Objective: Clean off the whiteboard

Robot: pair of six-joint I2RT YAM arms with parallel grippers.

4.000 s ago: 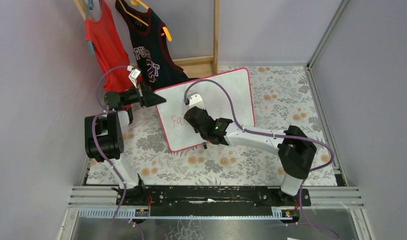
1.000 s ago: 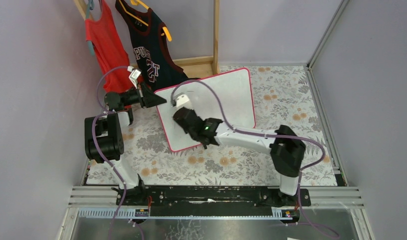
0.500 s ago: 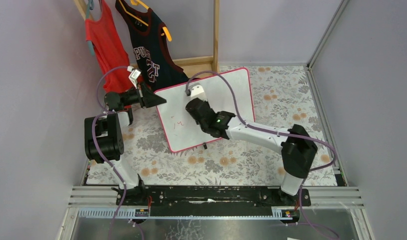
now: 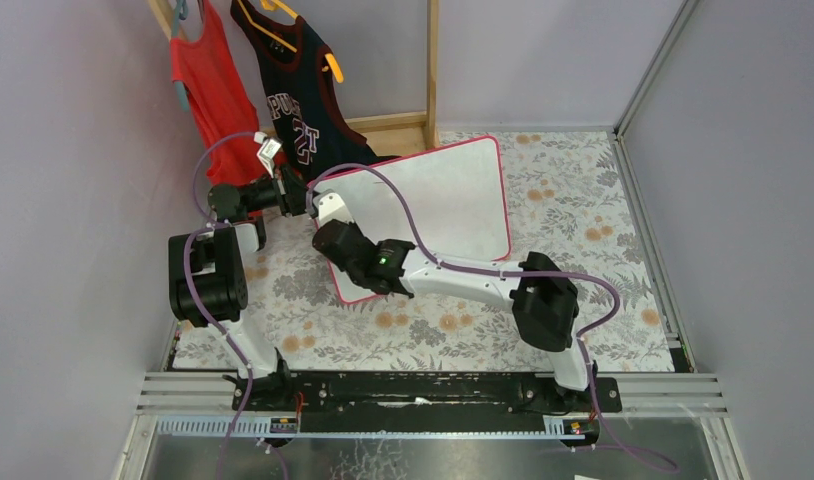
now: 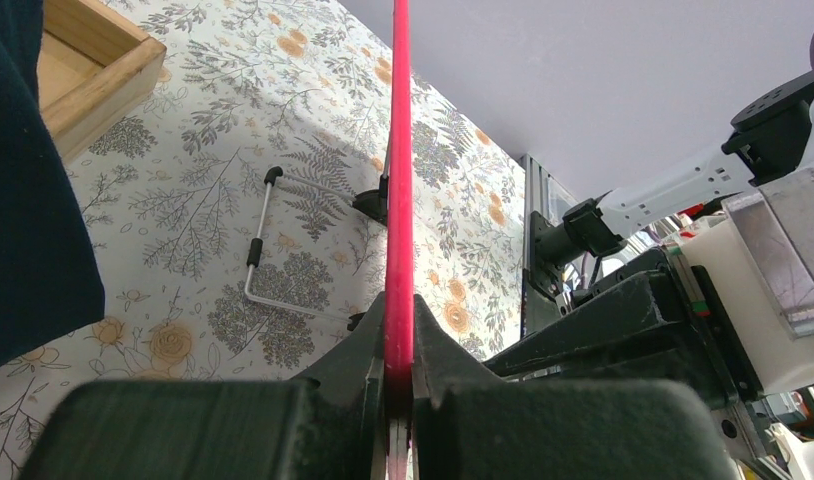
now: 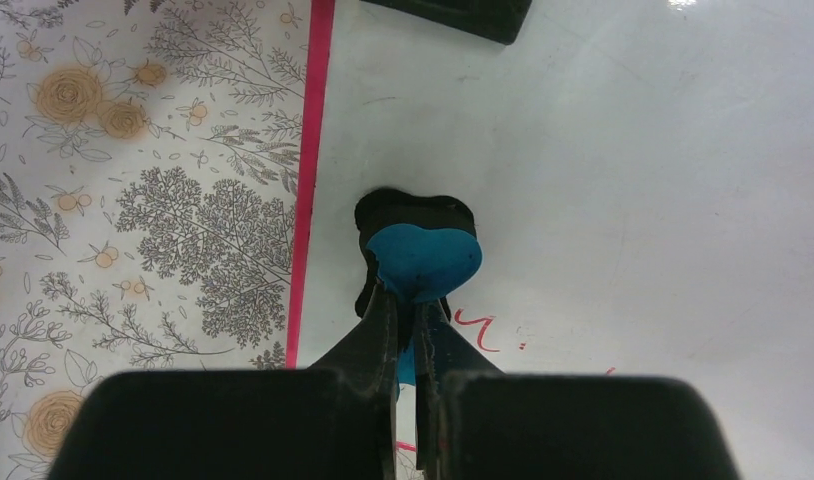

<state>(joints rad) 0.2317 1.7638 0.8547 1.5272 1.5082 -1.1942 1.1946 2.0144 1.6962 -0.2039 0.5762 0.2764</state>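
I should sweep my right gripper back toward the whiteboard's middle, because the eraser is close to the pink-red frame, with a red mark beside it.
The whiteboard, white with a pink-red frame, stands tilted on the floral table. My left gripper is shut on its upper left edge; in the left wrist view the pink edge runs straight up from between my shut jaws. My right gripper is at the board's lower left and is shut on a blue eraser, whose black pad presses on the board face close to the pink frame. A small red mark shows beside the eraser.
A red shirt and a navy jersey hang from a wooden rack at the back left. The board's wire stand rests on the floral cloth behind it. Grey walls close in on both sides.
My right gripper has swept with the eraser back and forth and now sits at the board's lower left edge. Most of the red lettering is gone. My left gripper has kept its hold.
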